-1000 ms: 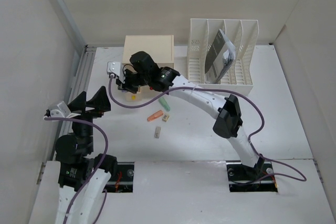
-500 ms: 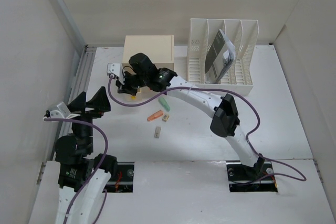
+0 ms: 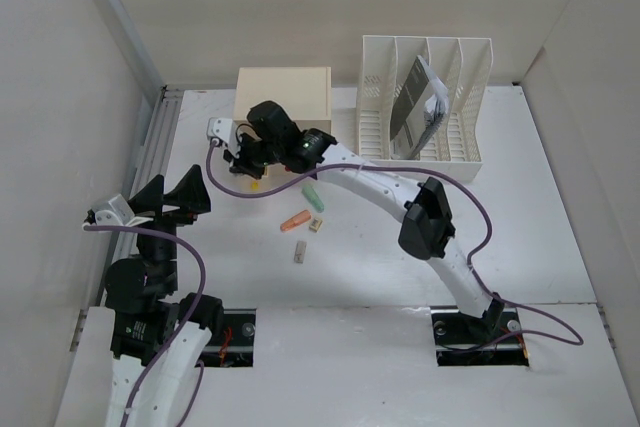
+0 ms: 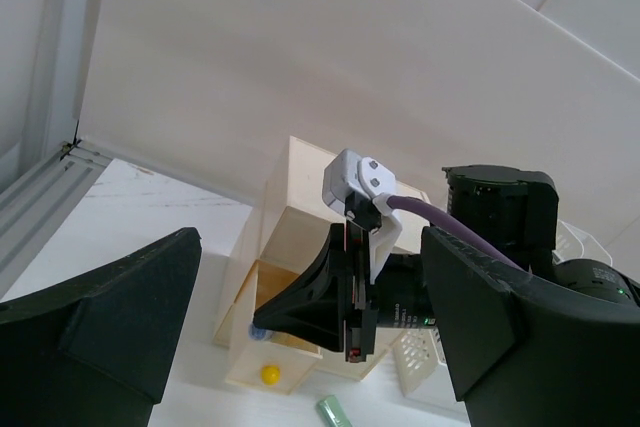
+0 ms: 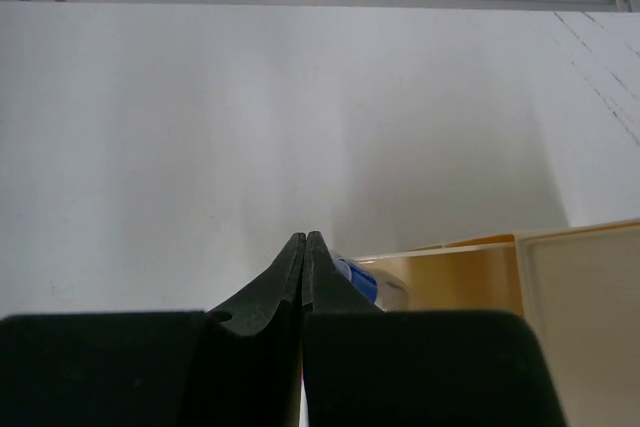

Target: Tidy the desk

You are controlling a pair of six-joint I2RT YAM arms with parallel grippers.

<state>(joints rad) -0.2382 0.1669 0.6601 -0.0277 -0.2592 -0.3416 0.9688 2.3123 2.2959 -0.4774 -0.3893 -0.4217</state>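
The blue-and-white thing's end (image 5: 358, 279) is sticking up at the front corner of the drawer, so the robot's right gripper needs to press it flat into the drawer (image 5: 460, 281) before it pushes the drawer closed.
The desk (image 3: 530, 207) is a white tabletop. A cream drawer box (image 3: 283, 97) stands at its back with a drawer pulled out, its yellow knob (image 3: 253, 185) facing front. My right gripper (image 3: 238, 159) is shut at the drawer's left front corner. In the right wrist view its tips (image 5: 305, 239) meet with nothing between them, and a blue-and-white thing (image 5: 358, 280) lies just beside them at the tan drawer's edge (image 5: 450, 272). My left gripper (image 3: 170, 197) is open and empty at the left. Its view shows the right gripper (image 4: 300, 312) and the box (image 4: 300, 187).
A green piece (image 3: 311, 195), an orange piece (image 3: 296, 219), a small tan piece (image 3: 316, 226) and a grey piece (image 3: 299, 252) lie loose in front of the box. A white slotted file rack (image 3: 470, 67) with a dark booklet (image 3: 412, 107) stands at the back right.
My right arm has shifted slightly left and toward the box, its gripper staying shut at the drawer. The left arm has not moved.
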